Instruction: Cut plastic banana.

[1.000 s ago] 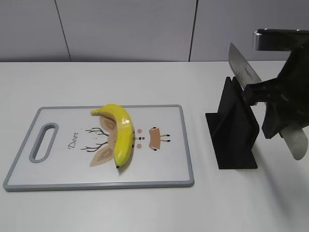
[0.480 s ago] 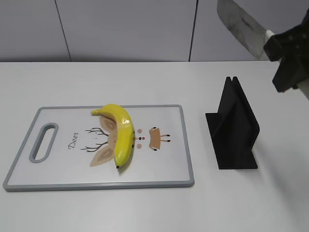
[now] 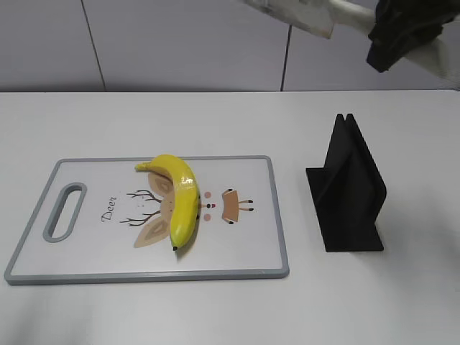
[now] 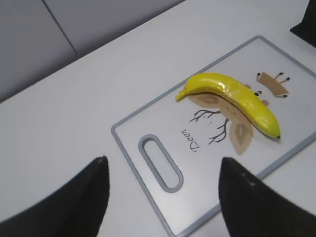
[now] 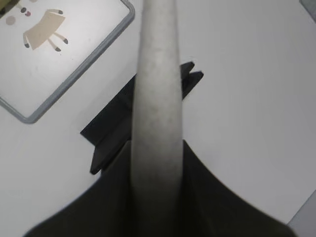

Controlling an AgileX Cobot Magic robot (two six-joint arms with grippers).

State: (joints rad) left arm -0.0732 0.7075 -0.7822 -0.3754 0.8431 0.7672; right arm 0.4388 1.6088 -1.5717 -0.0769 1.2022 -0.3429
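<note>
The knife is in my right gripper, held only by its handle, and the far end of the blade is free. Next, my left gripper takes hold of that end of the blade before cutting the banana.
A yellow plastic banana (image 3: 177, 199) lies on a white cutting board with a grey rim (image 3: 277, 215); both also show in the left wrist view, banana (image 4: 232, 101), board (image 4: 123, 143). My right gripper (image 3: 392, 32) is shut on a knife's pale handle (image 5: 157, 98), high at the top right; the blade (image 3: 295, 13) points left along the top edge. My left gripper (image 4: 163, 170) is open and empty above the board's handle slot (image 4: 160, 162); it is out of the exterior view.
A black knife stand (image 3: 348, 190) sits on the white table right of the board, empty; it shows under the knife handle in the right wrist view (image 5: 111, 131). A grey wall runs behind the table.
My right gripper has lifted the knife out of the black stand, raised it to the top of the view and swung the blade to the left. The banana and board have not moved.
</note>
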